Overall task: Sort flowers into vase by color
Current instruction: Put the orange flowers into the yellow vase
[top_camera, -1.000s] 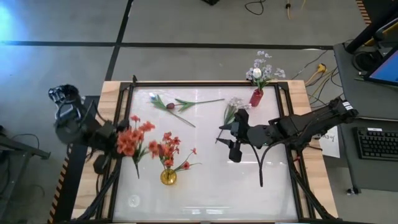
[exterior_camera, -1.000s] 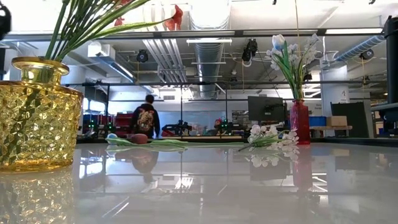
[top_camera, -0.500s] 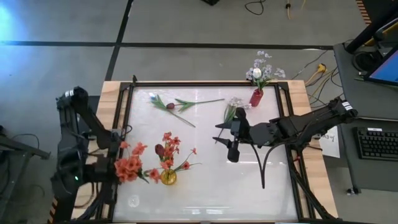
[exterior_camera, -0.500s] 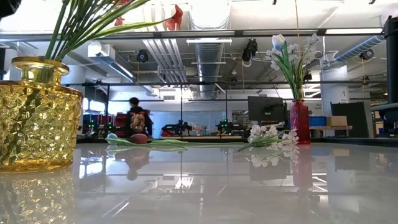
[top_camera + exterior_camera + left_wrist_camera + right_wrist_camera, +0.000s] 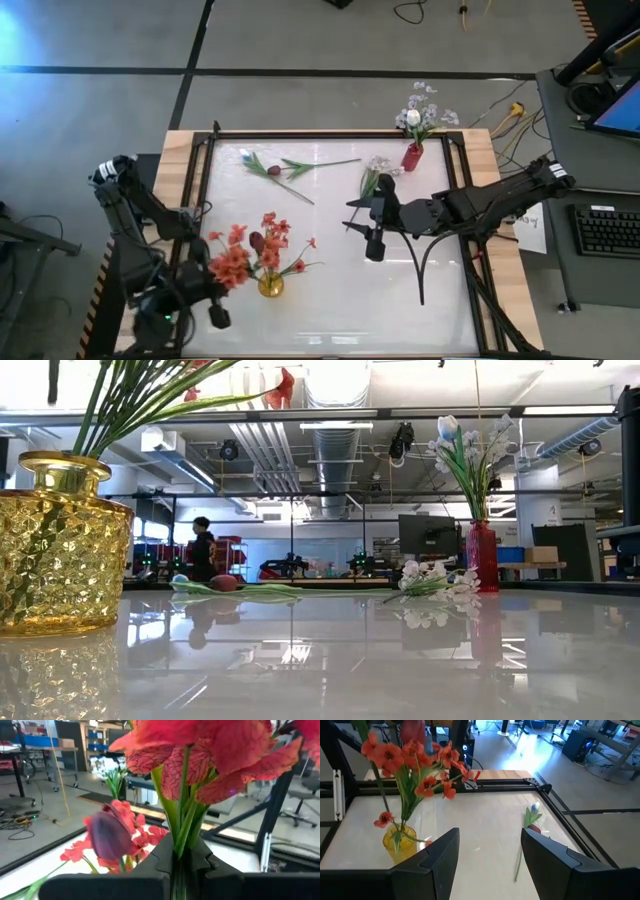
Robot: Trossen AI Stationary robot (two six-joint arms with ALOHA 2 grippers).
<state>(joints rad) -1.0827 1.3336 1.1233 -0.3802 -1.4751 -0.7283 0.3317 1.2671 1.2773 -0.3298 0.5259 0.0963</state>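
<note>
My left gripper keeps guiding the stems of the red-orange spray (image 5: 230, 266) into the yellow vase's opening (image 5: 65, 463) until they sit inside, because the spray stands upright beside the matching flowers.
My left gripper (image 5: 220, 280) is shut on a red-orange blossom spray (image 5: 232, 264) just left of the yellow glass vase (image 5: 270, 286), near the table's near-left part. The vase holds more red-orange sprays (image 5: 276, 232) and a dark maroon bud (image 5: 257, 241). My right gripper (image 5: 372, 230) hovers open over the table's middle right. A red vase (image 5: 411, 157) at the far right holds white flowers (image 5: 420, 108). A white spray (image 5: 376, 170) lies flat beside it. A maroon tulip (image 5: 274, 170) and a pale bud (image 5: 534, 809) lie near the far edge. My left gripper pinches the spray's bunched green stems (image 5: 183, 842) between its two fingers, just below the blossoms (image 5: 200, 750). The blossoms stick out past the fingertips. The spray is lifted clear of the table; the lower stems are hidden behind the gripper.
A black frame rail (image 5: 330, 133) edges the glossy white tabletop (image 5: 340, 300). The near right part of the top is bare. A person (image 5: 201, 550) walks in the room far behind the table.
My left arm has swung the red-orange spray from the table's left edge toward the near edge, then rightward up to the yellow vase. The spray stays in the shut fingers throughout. The person in the background has walked leftward.
</note>
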